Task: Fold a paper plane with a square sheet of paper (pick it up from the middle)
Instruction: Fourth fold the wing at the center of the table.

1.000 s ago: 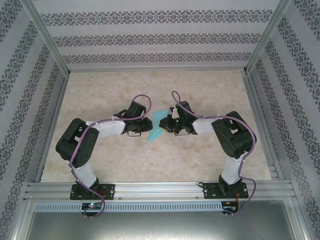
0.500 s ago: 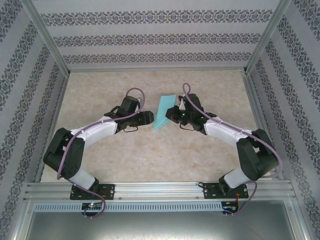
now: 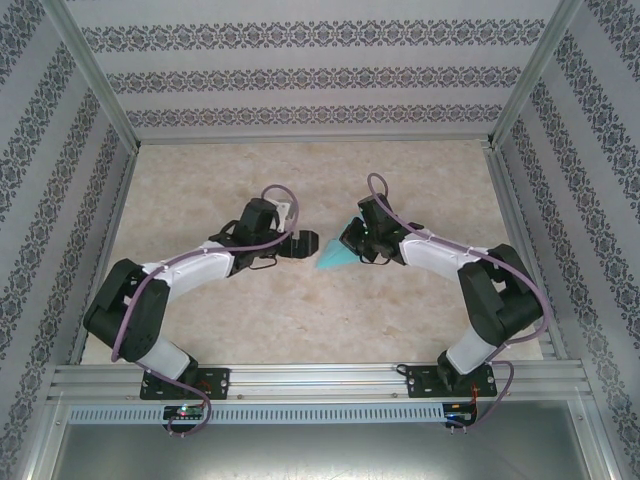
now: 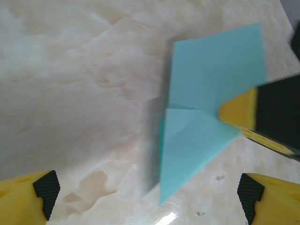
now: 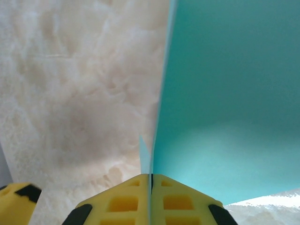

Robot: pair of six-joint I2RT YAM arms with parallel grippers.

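Observation:
The robot's right gripper alone pinches the turquoise paper's fold [image 4: 206,110], so the left gripper should first clamp the paper's free side [image 4: 169,115], and then the right gripper should open and take hold again.
The turquoise paper [image 3: 331,258] is a folded, pointed piece held on edge just above the table between the two grippers. My right gripper [image 3: 349,242] is shut on it; in the right wrist view the yellow fingers [image 5: 117,201] press together on the paper's [image 5: 225,93] edge. In the left wrist view the paper [image 4: 201,93] shows a crease and a tip pointing down near the tabletop, with a finger of the right gripper [image 4: 239,110] clamped on its right side. My left gripper [image 3: 306,243] is open, facing the paper from the left without touching it, its fingertips [image 4: 28,199] spread wide.
The marbled beige tabletop [image 3: 300,320] is bordered by an aluminium frame [image 3: 310,375] at the near edge and patterned walls [image 3: 300,80] at the back and sides. Both forearms reach toward the table's middle.
The right gripper has carried the paper to the right and higher, turning it so it looks smaller from above. The left gripper has opened and risen, clear of the paper.

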